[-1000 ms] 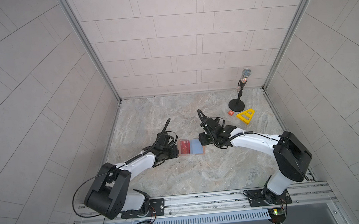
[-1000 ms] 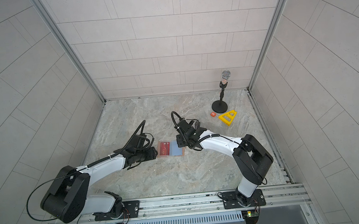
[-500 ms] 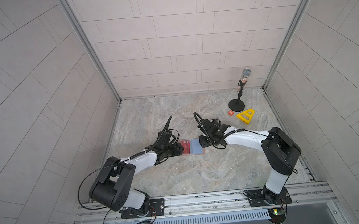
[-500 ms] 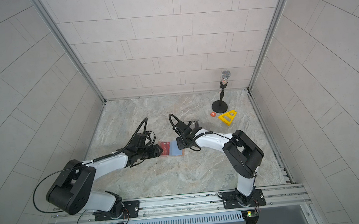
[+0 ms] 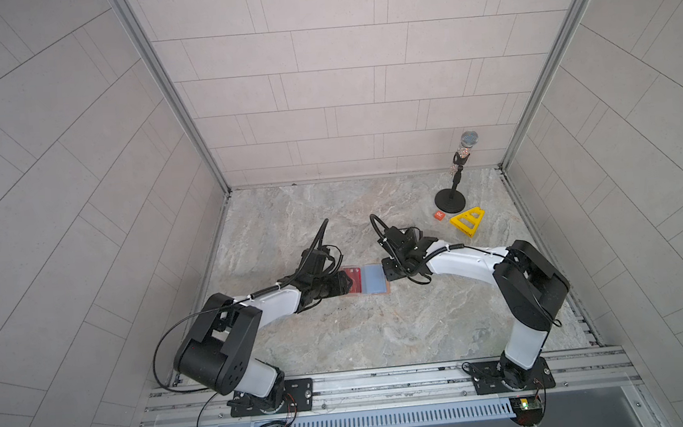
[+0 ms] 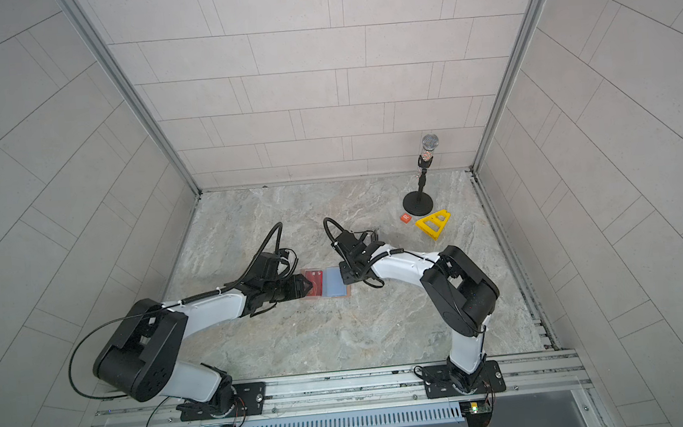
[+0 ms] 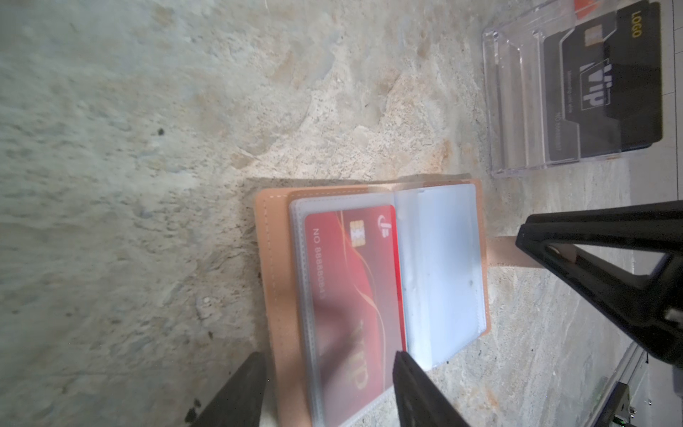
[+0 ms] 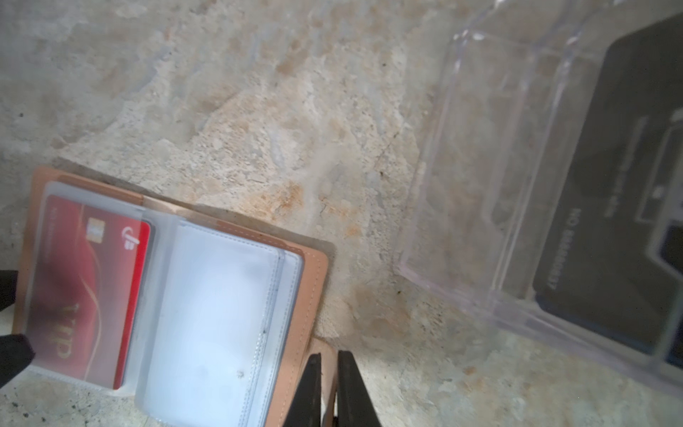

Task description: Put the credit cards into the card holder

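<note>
My left gripper's fingers are on both sides of the red card's sleeve. I should move back and pinch the holder's outer leather edge to fold the holder shut.
The card holder lies open and flat on the marble, tan-pink leather with clear sleeves. A dark red credit card sits in one sleeve, and the sleeve beside it looks whitish-blue. My left gripper is open, its fingers standing either side of the red card's end of the holder. My right gripper is shut on the holder's snap tab at the opposite edge. A black credit card lies in a clear plastic box.
The clear plastic box stands close beyond the holder, near my right gripper. At the back right are a microphone stand, a small orange tile and a yellow triangular piece.
My right gripper has moved to the holder's edge and closed on the snap tab. My left gripper has slid forward over the red card's end and stays open.
</note>
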